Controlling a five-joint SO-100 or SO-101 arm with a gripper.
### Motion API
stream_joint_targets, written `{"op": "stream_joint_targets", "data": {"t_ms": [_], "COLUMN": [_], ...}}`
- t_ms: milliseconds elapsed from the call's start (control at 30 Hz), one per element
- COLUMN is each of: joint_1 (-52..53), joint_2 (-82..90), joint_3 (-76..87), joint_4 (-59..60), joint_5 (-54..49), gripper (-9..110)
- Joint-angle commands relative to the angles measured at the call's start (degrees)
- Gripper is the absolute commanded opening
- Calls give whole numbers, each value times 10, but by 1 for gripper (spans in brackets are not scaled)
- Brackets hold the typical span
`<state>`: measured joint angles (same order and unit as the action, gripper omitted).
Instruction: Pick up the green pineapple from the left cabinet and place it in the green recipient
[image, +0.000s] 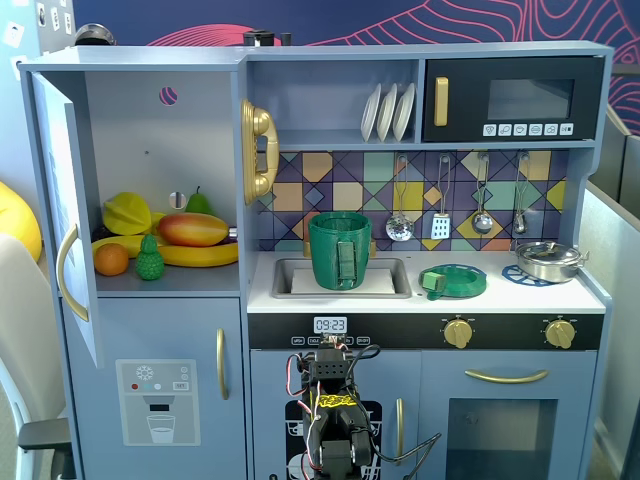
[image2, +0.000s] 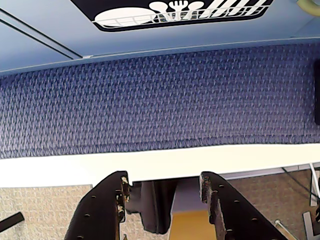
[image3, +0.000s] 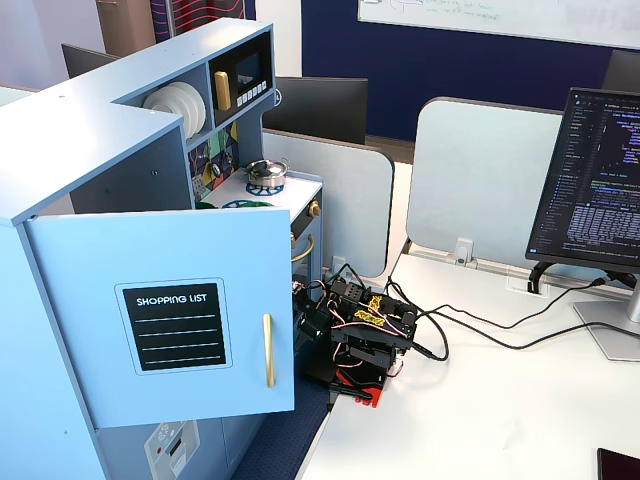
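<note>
A narrow gap (image: 132, 261) separates the orange from the green pineapple (image: 149, 259). I therefore expect the green pineapple to come free when I lift, while the orange stays still.
The green pineapple (image: 150, 258) stands upright at the front of the shelf in the left cabinet (image: 195, 140), whose door (image: 68, 210) hangs open to the left. The green recipient (image: 340, 250) stands in the sink, right of the cabinet, handle facing front. My arm (image: 335, 415) is folded low in front of the kitchen's base, far below both. In the wrist view my gripper (image2: 164, 179) is open and empty, looking down at blue carpet and a white table edge. In a fixed view from the side the arm (image3: 357, 330) sits on the table by the open door (image3: 170, 310).
An orange (image: 112, 259), banana (image: 205, 256), mango (image: 193, 229), yellow fruit (image: 127, 212) and pear (image: 198, 203) share the shelf. A flat green-and-blue dish (image: 452, 280) and a silver pot (image: 548, 260) sit on the counter. A monitor (image3: 600, 180) stands at the right.
</note>
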<state>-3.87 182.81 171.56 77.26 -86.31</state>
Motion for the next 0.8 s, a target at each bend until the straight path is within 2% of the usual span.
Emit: {"op": "stream_joint_targets", "data": {"t_ms": [0,367,467,633,700,767], "joint_1": [-63,-67,-74,-88,-112,-157], "joint_2": [-8,-8,-8,-9,-9,-10], "joint_3": [2,2,1,1,1,1], "joint_4": [101,71,67,-75,-137,-219], "joint_5": [20,-36,-26,112,71,54], "gripper": [0,2,9,15,16,8]}}
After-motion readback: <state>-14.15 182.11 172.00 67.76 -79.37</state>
